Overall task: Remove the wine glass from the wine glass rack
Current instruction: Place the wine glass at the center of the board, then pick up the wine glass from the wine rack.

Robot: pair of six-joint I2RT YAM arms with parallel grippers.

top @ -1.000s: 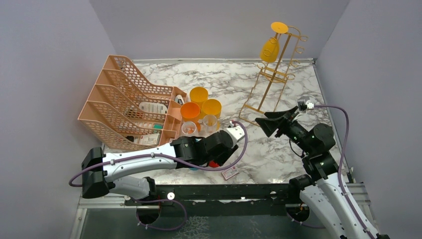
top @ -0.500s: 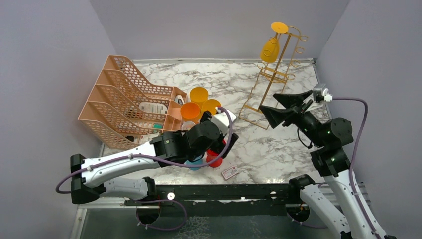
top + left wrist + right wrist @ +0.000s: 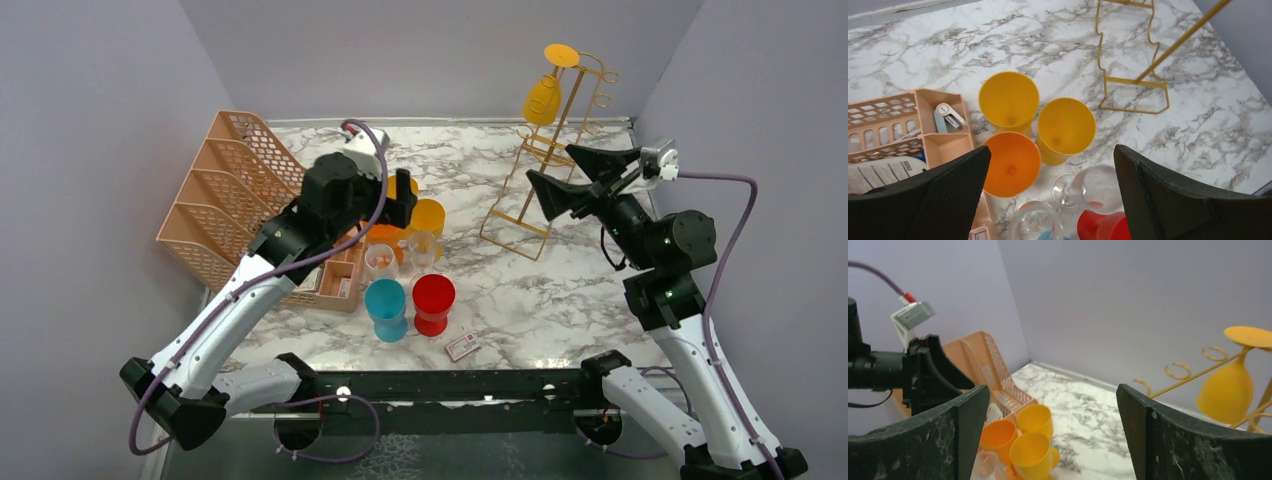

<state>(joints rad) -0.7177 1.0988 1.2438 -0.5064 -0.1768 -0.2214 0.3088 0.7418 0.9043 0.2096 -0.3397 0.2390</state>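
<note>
My right gripper should rise and grasp the glass's base [image 3: 561,55], because the yellow wine glass [image 3: 541,101] hangs high on the rack, away from my left gripper over the cups.
A yellow wine glass [image 3: 543,98] hangs upside down near the top of the gold wire wine glass rack [image 3: 556,152] at the back right. The right wrist view shows the glass [image 3: 1225,392] at the far right, hung on a slanted rail [image 3: 1193,375]. My right gripper [image 3: 572,178] stands open and empty just right of the rack, below the glass and apart from it. My left gripper [image 3: 398,200] hovers open and empty above a cluster of cups. The rack's base [image 3: 1130,80] lies off to its right.
A peach mesh organizer [image 3: 240,200] fills the left side. Beside it stand yellow cups [image 3: 428,215], an orange cup [image 3: 1010,162] and clear glasses [image 3: 422,245], with a blue cup [image 3: 385,300] and a red cup [image 3: 433,297] nearer. A small card [image 3: 462,347] lies near the front edge.
Both grippers have opened wide. The left arm has risen and swung back-left from low over the front to above the cups. The right arm has lifted toward the rack.
</note>
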